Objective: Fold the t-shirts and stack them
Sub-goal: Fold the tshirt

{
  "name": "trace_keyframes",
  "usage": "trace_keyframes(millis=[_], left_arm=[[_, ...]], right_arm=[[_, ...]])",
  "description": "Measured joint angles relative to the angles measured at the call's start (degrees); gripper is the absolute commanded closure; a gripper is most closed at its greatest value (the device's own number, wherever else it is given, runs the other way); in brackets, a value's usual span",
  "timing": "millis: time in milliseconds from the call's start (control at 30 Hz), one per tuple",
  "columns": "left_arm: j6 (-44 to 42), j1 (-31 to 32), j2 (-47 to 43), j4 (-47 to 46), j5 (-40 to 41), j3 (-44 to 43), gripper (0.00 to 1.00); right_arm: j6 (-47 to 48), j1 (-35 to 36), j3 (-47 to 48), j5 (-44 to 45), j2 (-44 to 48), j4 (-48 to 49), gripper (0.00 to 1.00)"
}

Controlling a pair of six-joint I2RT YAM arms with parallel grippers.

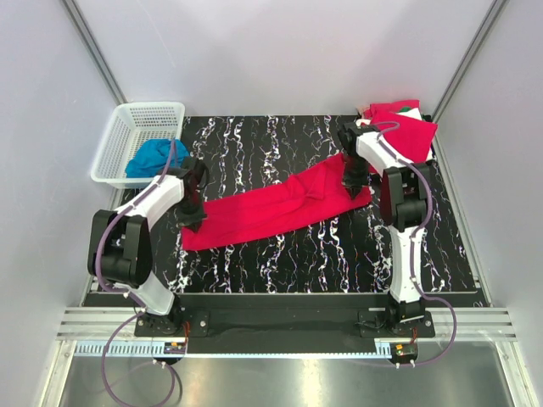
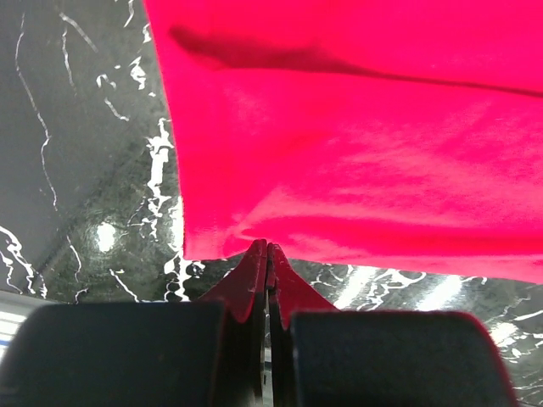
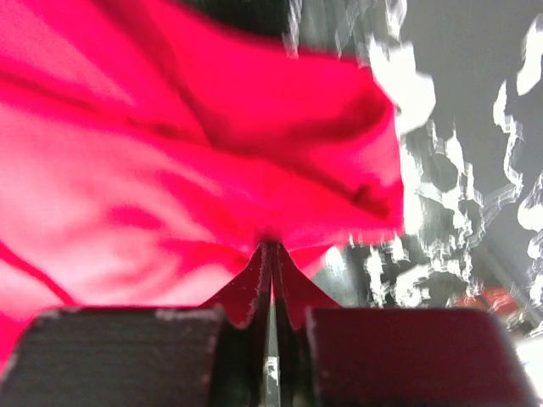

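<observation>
The red t-shirt's band (image 1: 271, 210) lies crossways between my grippers. Next, I turn its length front to back, with my left gripper bringing the t-shirt's hem to the workspace's near edge (image 1: 246, 275).
A red t-shirt (image 1: 271, 208) lies stretched in a long band across the black marbled table (image 1: 280, 263). My left gripper (image 1: 192, 222) is shut on its left edge; in the left wrist view the shut gripper (image 2: 268, 248) pinches the hem of the shirt (image 2: 356, 144). My right gripper (image 1: 353, 187) is shut on the shirt's right end; in the right wrist view the gripper (image 3: 271, 247) holds bunched red fabric (image 3: 170, 170). More red t-shirts (image 1: 407, 131) lie in a pile at the back right, one showing white and green (image 1: 411, 108).
A white plastic basket (image 1: 119, 144) holding a blue cloth (image 1: 155, 157) stands at the back left, on the table's corner. Grey walls close in the sides and back. The arm bases stand at the near edge.
</observation>
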State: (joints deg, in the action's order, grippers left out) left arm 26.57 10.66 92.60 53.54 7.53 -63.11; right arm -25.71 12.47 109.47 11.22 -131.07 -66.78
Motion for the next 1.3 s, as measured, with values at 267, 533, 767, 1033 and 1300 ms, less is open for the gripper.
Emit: trace_keyframes(millis=[267,533,767,1033,1300], left_arm=[[0.0,0.4,0.5,0.0,0.0,-1.6,1.0],[-0.1,1.1,2.0,-0.6,0.3,-2.1,0.89],[-1.0,1.3,4.8,-2.4,0.5,-2.1,0.79],[-1.6,1.3,10.3,-4.1,0.9,-3.6,0.83],[-2.7,1.3,11.1,-4.1,1.9,-3.6,1.0]], right_arm=[[1.1,1.0,-4.3,-0.3,13.9,0.1,0.85],[2.4,1.1,0.8,-2.0,15.2,0.9,0.86],[2.4,1.5,0.9,-3.6,10.1,1.2,0.87],[2.6,1.9,0.7,-4.0,5.2,1.7,0.88],[2.1,1.9,0.0,-3.8,0.6,3.0,1.0]])
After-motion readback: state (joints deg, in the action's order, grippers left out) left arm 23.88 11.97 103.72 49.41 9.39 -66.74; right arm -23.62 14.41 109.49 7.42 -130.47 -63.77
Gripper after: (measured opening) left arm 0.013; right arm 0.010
